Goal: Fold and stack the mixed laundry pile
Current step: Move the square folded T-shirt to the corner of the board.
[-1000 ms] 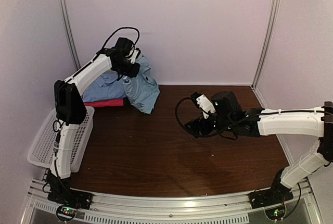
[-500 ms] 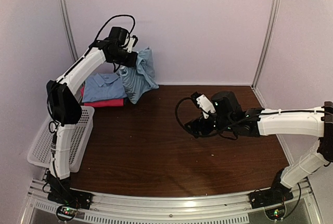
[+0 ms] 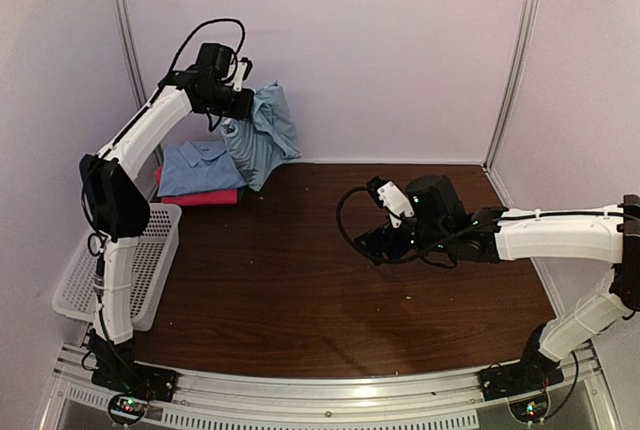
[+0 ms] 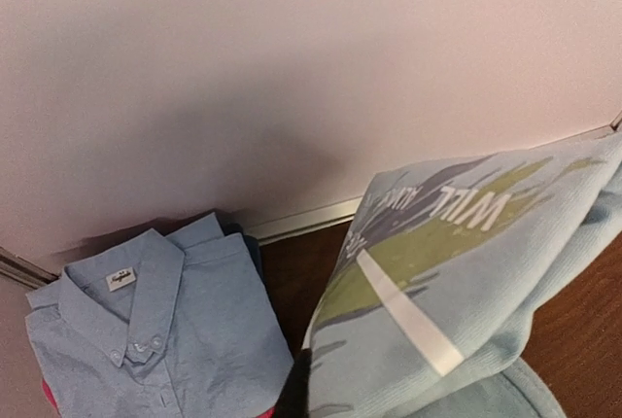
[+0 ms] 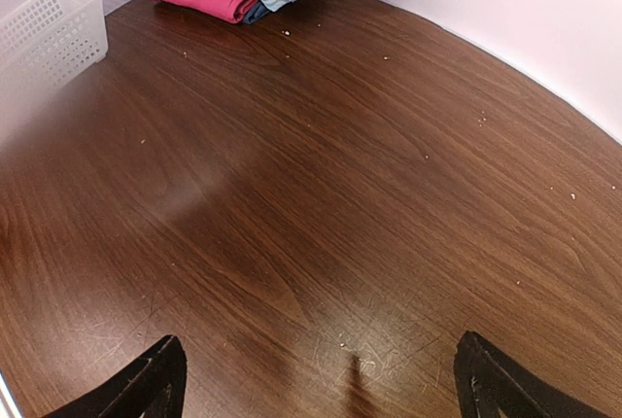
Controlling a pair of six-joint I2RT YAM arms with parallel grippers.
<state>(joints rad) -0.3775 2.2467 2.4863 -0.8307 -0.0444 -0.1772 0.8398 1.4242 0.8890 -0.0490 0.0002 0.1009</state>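
Observation:
I should keep moving my left gripper across the stack (image 3: 196, 168) until the garment covers it, because the collared shirt lies flat beside the light blue garment's hanging end (image 3: 257, 170).
My left gripper (image 3: 243, 102) is raised at the back left, shut on a light blue garment (image 3: 262, 135) that hangs from it against the back wall. The left wrist view shows that garment's white and green print (image 4: 457, 262) beside one dark finger (image 4: 294, 391). Below it lies a folded light blue collared shirt (image 3: 200, 165) (image 4: 165, 330) on top of a magenta cloth (image 3: 200, 197). My right gripper (image 3: 372, 242) (image 5: 321, 379) hovers open over bare wood right of centre, with nothing between its fingers (image 5: 155, 379).
A white perforated basket (image 3: 75, 280) (image 5: 58, 24) stands at the left edge of the brown table (image 3: 300, 300). Pale walls close in the back and both sides. Small crumbs dot the wood.
The left arm has lifted the printed garment up and back toward the left, with its lower end still hanging down beside the folded shirt. The right arm has stayed put.

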